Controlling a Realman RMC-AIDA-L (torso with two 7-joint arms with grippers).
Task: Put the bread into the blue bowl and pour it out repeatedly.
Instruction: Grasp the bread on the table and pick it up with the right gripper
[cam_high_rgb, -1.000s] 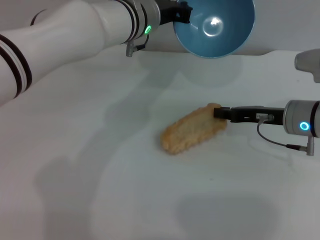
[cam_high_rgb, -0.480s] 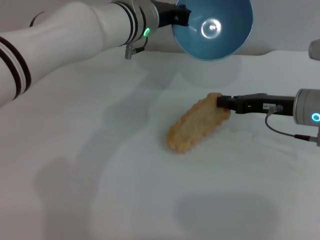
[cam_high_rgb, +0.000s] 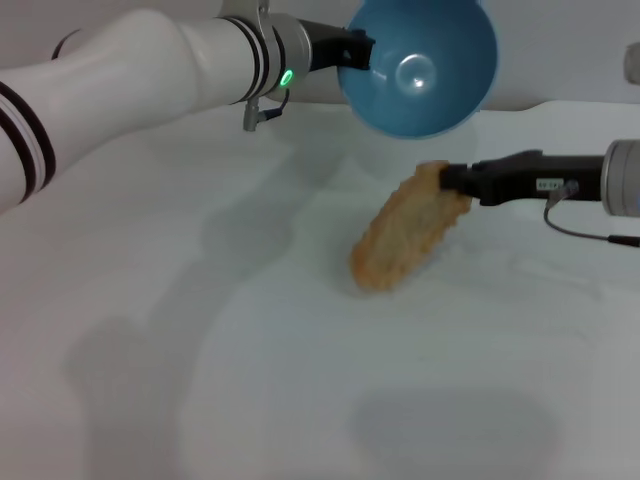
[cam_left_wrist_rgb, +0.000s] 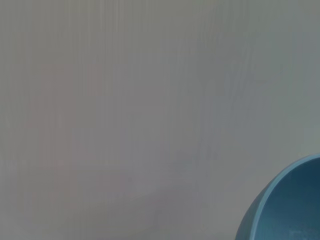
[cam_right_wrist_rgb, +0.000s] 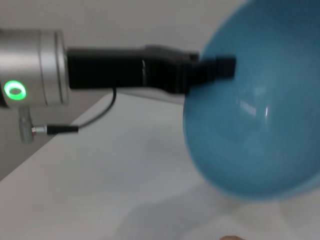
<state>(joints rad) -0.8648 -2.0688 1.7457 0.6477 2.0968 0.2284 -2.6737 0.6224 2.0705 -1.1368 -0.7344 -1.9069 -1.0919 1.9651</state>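
Observation:
Next, I raise the bread (cam_high_rgb: 408, 232) over the bowl (cam_high_rgb: 420, 68) with my right gripper while my left gripper lowers the bowl, because the bread is hanging below the opening of the tipped blue bowl.
The bread (cam_high_rgb: 408, 227), showing its plain tan side, hangs tilted above the white table, one end up and the other low near the cloth. My right gripper (cam_high_rgb: 450, 181) is shut on its upper end, reaching in from the right. The blue bowl (cam_high_rgb: 420, 62) is held in the air at the back, tipped so its empty inside faces me. My left gripper (cam_high_rgb: 357, 50) is shut on the bowl's rim from the left. The bowl also shows in the right wrist view (cam_right_wrist_rgb: 260, 105) and at a corner of the left wrist view (cam_left_wrist_rgb: 290, 205).
The white cloth-covered table (cam_high_rgb: 250, 380) spreads below both arms. My left arm (cam_high_rgb: 120, 80) crosses the back left. A pale wall runs behind the table's far edge.
My right gripper has lifted the bread's near-bowl end up and toward the bowl, so the loaf tilts steeper and has shifted right. The bowl has lowered slightly and moved left.

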